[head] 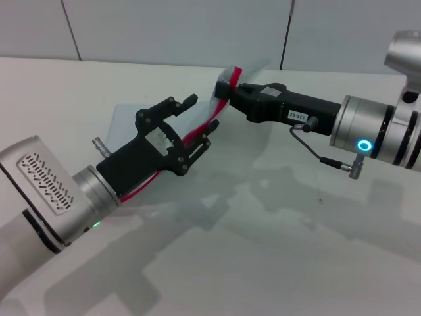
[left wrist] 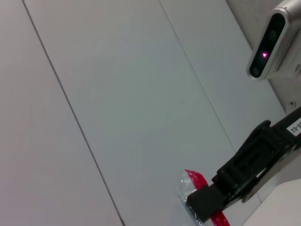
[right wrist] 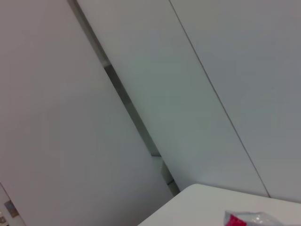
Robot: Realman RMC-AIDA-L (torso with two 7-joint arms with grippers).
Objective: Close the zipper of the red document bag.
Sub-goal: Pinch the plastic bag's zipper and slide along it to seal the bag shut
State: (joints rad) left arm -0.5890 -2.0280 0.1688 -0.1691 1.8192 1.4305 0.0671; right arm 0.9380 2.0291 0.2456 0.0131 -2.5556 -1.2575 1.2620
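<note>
My left gripper is open and the red zipper (head: 210,122) runs loose through it, so next my left gripper pinches the zipper (head: 193,135) while my right gripper pulls the bag's raised corner away.
The red document bag (head: 126,124) is a translucent pale pouch, partly lifted off the white table. Its zipper (head: 197,133) is a red strip rising from the lower left toward the upper right. My right gripper (head: 227,89) is shut on the bag's raised corner at the zipper's end (head: 235,72). The left wrist view shows that same grip, the right gripper (left wrist: 203,203) clamping the red end (left wrist: 195,180). My left gripper (head: 199,123) is open over the middle of the zipper, which runs past its lower fingers (head: 205,141). A bit of the red corner (right wrist: 242,220) shows in the right wrist view.
The white table (head: 276,250) spreads under both arms. Grey wall panels (head: 184,26) stand behind it. A cable with a plug (head: 355,168) hangs from the right wrist. The right arm's wrist camera (left wrist: 270,42) shows in the left wrist view.
</note>
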